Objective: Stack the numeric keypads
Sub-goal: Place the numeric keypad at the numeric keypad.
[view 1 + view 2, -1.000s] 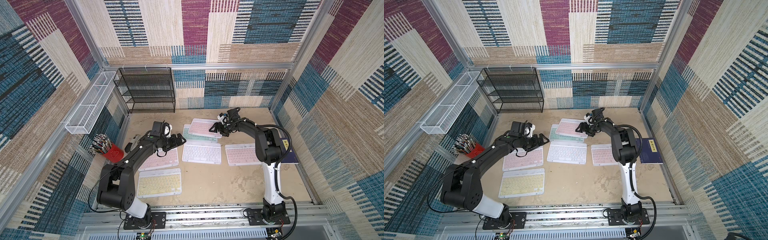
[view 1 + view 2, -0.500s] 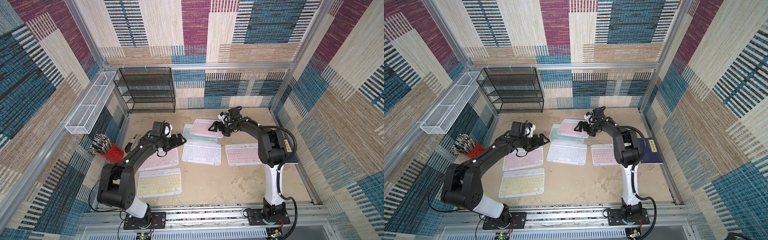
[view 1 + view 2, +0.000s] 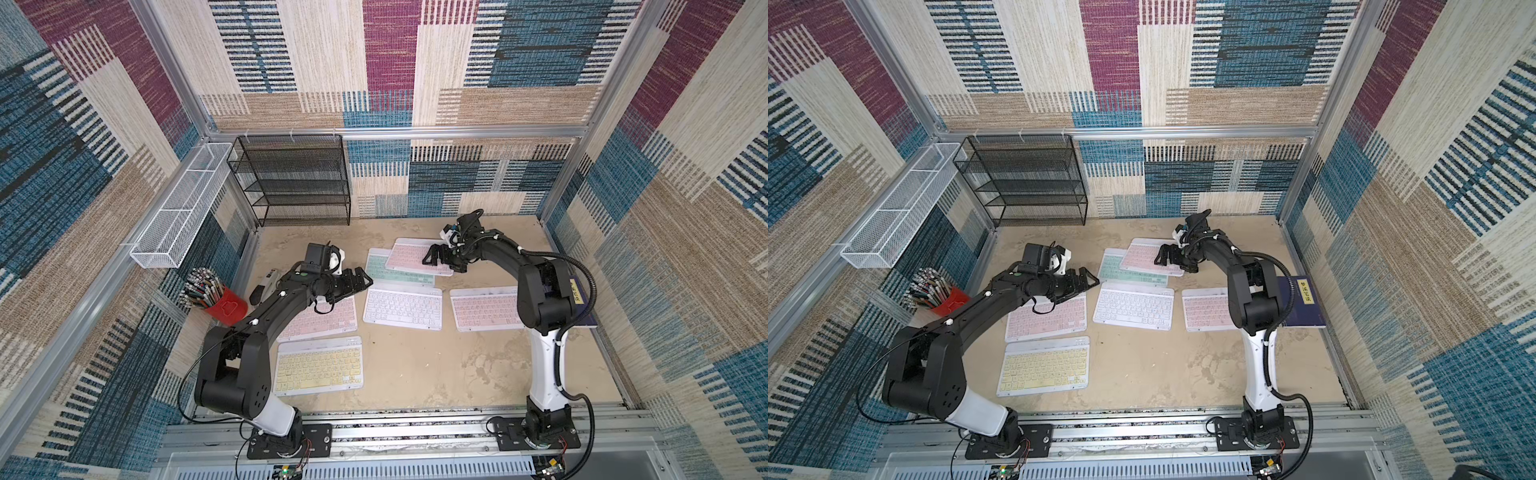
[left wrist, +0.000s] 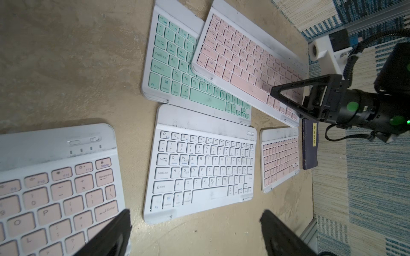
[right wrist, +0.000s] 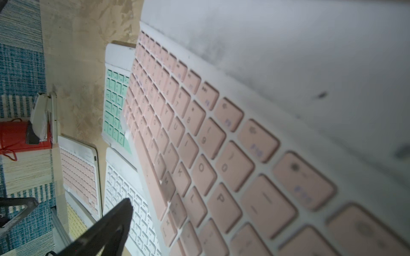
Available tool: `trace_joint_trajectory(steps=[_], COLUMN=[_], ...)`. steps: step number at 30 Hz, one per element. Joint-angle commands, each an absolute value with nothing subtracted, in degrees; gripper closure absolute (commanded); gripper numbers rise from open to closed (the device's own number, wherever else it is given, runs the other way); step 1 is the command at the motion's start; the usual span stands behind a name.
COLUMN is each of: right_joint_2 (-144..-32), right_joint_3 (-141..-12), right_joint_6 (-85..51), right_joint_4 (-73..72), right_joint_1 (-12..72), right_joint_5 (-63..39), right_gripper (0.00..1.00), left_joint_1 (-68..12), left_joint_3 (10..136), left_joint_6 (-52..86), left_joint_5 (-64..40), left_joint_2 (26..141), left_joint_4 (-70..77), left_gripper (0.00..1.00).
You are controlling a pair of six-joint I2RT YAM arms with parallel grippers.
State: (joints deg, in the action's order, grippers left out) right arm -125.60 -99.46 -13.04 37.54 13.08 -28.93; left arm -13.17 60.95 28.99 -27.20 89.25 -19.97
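Note:
The pink keypad overhangs the mint keypad's end point(image 3: 432, 281), so next my right gripper slides the pink keypad back over the mint keypad point(image 3: 377, 264) before squaring it.
A pink keypad point(image 3: 415, 254) lies askew on top of the mint keypad point(image 3: 379, 268) at the back. In front lie a white keypad point(image 3: 402, 307), a pink one point(image 3: 484, 309), another pink one point(image 3: 322, 322) and a yellow one point(image 3: 318, 365). My right gripper point(image 3: 437, 257) is open at the stacked pink keypad's right end. In the right wrist view one finger point(image 5: 111, 226) stands clear of the key face point(image 5: 199, 133), and the keypad hides the other finger. My left gripper point(image 4: 195, 223) hovers open over bare floor between the left pink keypad point(image 4: 48, 195) and the white keypad point(image 4: 199, 168), holding nothing.
A dark blue book point(image 3: 1304, 301) lies against the right wall beside my right arm. A stapler point(image 3: 266, 284) and a red cup of pens point(image 3: 216, 299) sit at the left. A black mesh shelf point(image 3: 295, 183) and a white wire basket point(image 3: 178, 208) stand at the back left.
My right gripper has shifted the pink keypad to the right across the mint one. The left arm has not moved.

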Motion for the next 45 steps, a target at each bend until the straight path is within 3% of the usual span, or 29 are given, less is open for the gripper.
trace_joint_trajectory(steps=[1,9,14,20,23,28,34,39,45], right_joint_2=[-124.9,-121.8,-121.5,-120.1,-120.6,-119.9,-122.1,-125.1,-129.3], right_joint_3=[-99.6,-97.8,-101.0,-102.0,-106.7,-106.5,-102.1,-106.2,-113.1], right_joint_6=[-11.3,-14.0,-9.9,-12.5,-9.8,-9.7,-10.7,-12.7,-14.8], right_joint_4=[37.0,30.6,41.0,40.9,47.6,50.9,46.0,44.8,39.7], right_joint_1=[13.5,13.9,13.7,13.7,16.1,16.1,15.6,14.8,14.6], right_joint_5=[-30.8,-50.1,-39.4,-39.3,-26.6,-18.3,-17.2,-12.5,-10.8], right_gripper=[0.01,0.01,0.01,0.01,0.01,0.01,0.01,0.01,0.01], left_joint_1=[-13.2,-13.3,-13.3,-13.2,-13.3,-13.3,-13.3,-13.2,-13.2], left_joint_3=[60.9,59.5,56.1,55.1,55.7,55.5,56.0,57.3,70.0], left_joint_6=[30.1,31.3,33.6,34.9,35.2,36.0,35.1,35.0,34.1], left_joint_5=[-28.0,-28.3,-29.1,-29.6,-29.8,-30.5,-30.3,-27.4,-22.0], left_joint_2=[89.7,89.1,89.2,89.9,90.3,90.8,90.7,91.1,101.4], left_joint_4=[-19.0,-16.9,-13.0,-10.0,-9.1,-6.9,-8.0,-8.2,-12.0], left_gripper=[0.06,0.06,0.06,0.06,0.06,0.06,0.06,0.05,0.07])
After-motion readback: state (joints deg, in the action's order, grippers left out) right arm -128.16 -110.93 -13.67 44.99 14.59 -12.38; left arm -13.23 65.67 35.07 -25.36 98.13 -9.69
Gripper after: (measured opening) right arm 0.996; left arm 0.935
